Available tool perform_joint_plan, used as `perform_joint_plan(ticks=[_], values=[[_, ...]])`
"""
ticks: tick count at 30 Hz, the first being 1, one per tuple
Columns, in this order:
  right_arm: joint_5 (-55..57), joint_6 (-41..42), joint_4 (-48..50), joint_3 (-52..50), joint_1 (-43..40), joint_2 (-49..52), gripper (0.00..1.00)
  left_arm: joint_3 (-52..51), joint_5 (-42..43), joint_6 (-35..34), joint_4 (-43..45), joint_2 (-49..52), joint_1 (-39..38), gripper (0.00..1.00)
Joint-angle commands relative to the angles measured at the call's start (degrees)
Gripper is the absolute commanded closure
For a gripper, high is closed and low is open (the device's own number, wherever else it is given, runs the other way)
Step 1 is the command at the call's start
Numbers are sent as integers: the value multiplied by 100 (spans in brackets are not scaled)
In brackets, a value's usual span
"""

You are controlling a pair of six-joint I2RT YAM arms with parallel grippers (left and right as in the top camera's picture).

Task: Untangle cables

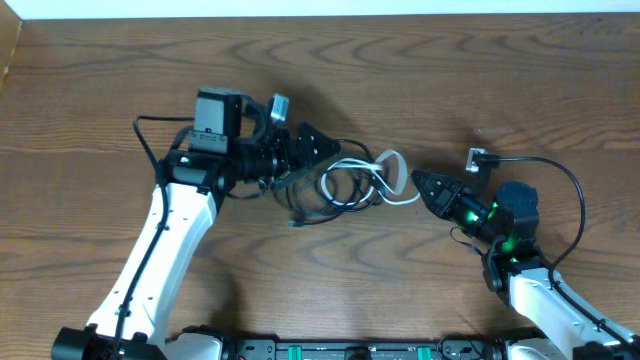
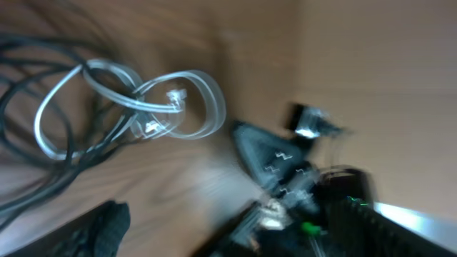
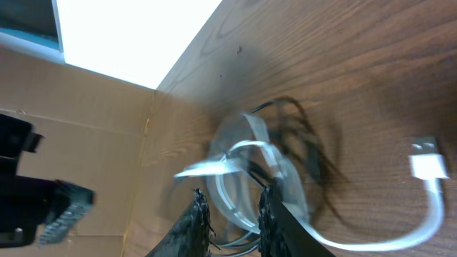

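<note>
I should keep moving down until my left gripper's fingers close on black cables, because the black cables [image 1: 303,207] stick out past the white loops [image 1: 326,185] near the ends of its open fingers.
A tangle of thin black cables [image 1: 345,203] and a looped white cable [image 1: 385,165] lies mid-table. My left gripper [image 1: 312,152] hangs over the tangle's left side, jaws wide apart and empty. Its own view is blurred and shows the white cable [image 2: 193,73], the black cables [image 2: 50,182] and the left gripper [image 2: 171,235] at the bottom edge. My right gripper [image 1: 418,182] points at the white loops from the right. In its view the right gripper [image 3: 232,196] has a narrow gap, with white cable [image 3: 427,165] strands showing through it. Blurred black cables [image 3: 314,150] lie beyond.
The right arm's wrist camera sits just behind the right gripper, and its thin black cord curves round the arm; the camera [image 2: 308,123] also shows in the left wrist view. A cardboard wall [image 1: 8,50] borders the table's left edge.
</note>
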Motion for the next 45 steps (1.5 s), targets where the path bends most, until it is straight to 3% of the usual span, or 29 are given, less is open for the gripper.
perform_joint_plan(ticks=[1, 4, 7, 10, 14, 23, 28, 32, 33, 35, 37, 45], values=[[-57, -26, 17, -42, -61, 44, 79, 59, -1545, -210, -291, -59, -249, 7], [-107, -26, 15, -42, -61, 44, 79, 59, -2524, -831, -664, -17, -553, 6], [-212, -26, 9, -42, -61, 44, 79, 57, -3322, -2122, -1204, 87, -767, 8], [-251, -26, -90, -42, -61, 44, 79, -37, -3768, -3499, -1696, 199, -846, 6], [-251, -55, -245, -44, -61, 44, 79, -345, -3915, -4492, -1709, 326, -846, 6], [-404, -114, -243, -44, -61, 44, 78, -551, -3875, -4548, -400, 1521, -846, 6], [-621, -114, -262, -44, -61, 44, 78, -551, -3167, -4551, -203, 2201, -848, 0], [-634, -111, -308, -44, -61, 44, 78, -553, -3311, -4548, -177, 2498, -929, 1], [-627, -111, -306, -44, -61, 44, 78, -553, -3383, -4548, -179, 2559, -964, 17], [-619, -111, -306, -44, -61, 44, 78, -553, -3418, -4546, -179, 2656, -1036, 62], [-664, -98, -308, -44, -61, 44, 79, -553, -3462, -4500, -179, 2684, -1086, 92], [-782, -2, -306, -44, -61, 44, 78, -522, -3099, -3620, -144, 2291, -962, 93]])
